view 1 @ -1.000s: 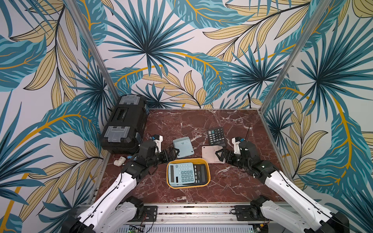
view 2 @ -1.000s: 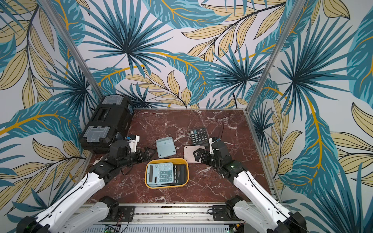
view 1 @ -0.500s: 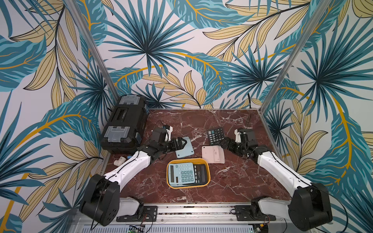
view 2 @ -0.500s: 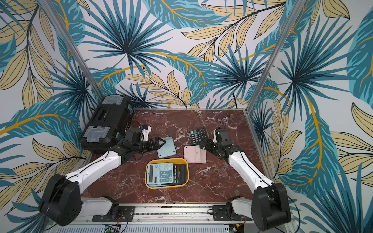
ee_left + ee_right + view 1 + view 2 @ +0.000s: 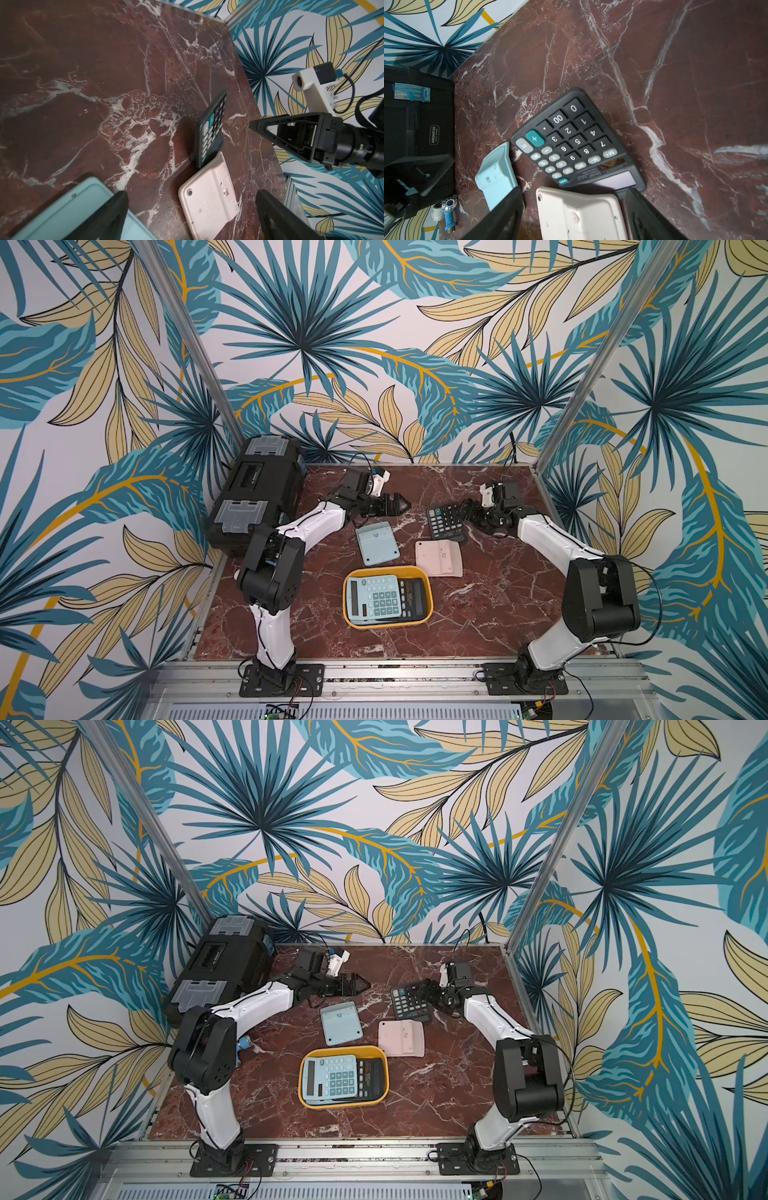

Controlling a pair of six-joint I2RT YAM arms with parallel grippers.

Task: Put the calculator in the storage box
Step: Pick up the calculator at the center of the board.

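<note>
Next, I will press on the black calculator (image 5: 445, 524) with my right gripper to swivel it on the table, then grasp its button end (image 5: 438, 512) with my left gripper and lift it to turn it lengthwise, because it lies crosswise to the storage box.
The storage box (image 5: 386, 624), a shallow yellow tray, lies front of centre and holds a light blue calculator (image 5: 374, 597) on top of a black one. Behind it lie a light blue calculator (image 5: 377, 543) face down, a pink one (image 5: 439, 558) face down, and a black one (image 5: 445, 522) face up, its display end against the pink one. My left gripper (image 5: 395, 504) hovers open beyond the face-down blue calculator, holding nothing. My right gripper (image 5: 465, 510) is open at the black calculator's right edge. In the right wrist view its fingers (image 5: 504, 214) stand wide apart above the pink calculator (image 5: 581, 214).
A big black toolbox (image 5: 257, 493) stands at the back left, close to my left arm. A small blue and white part (image 5: 243, 1042) lies in front of it. Walls with a leaf pattern close in the marble table (image 5: 490, 605) on three sides.
Both arms have stretched toward the back of the table. The left gripper passed over the face-down blue calculator. The right gripper left the pink one and reached the black one, its jaws slightly narrower.
</note>
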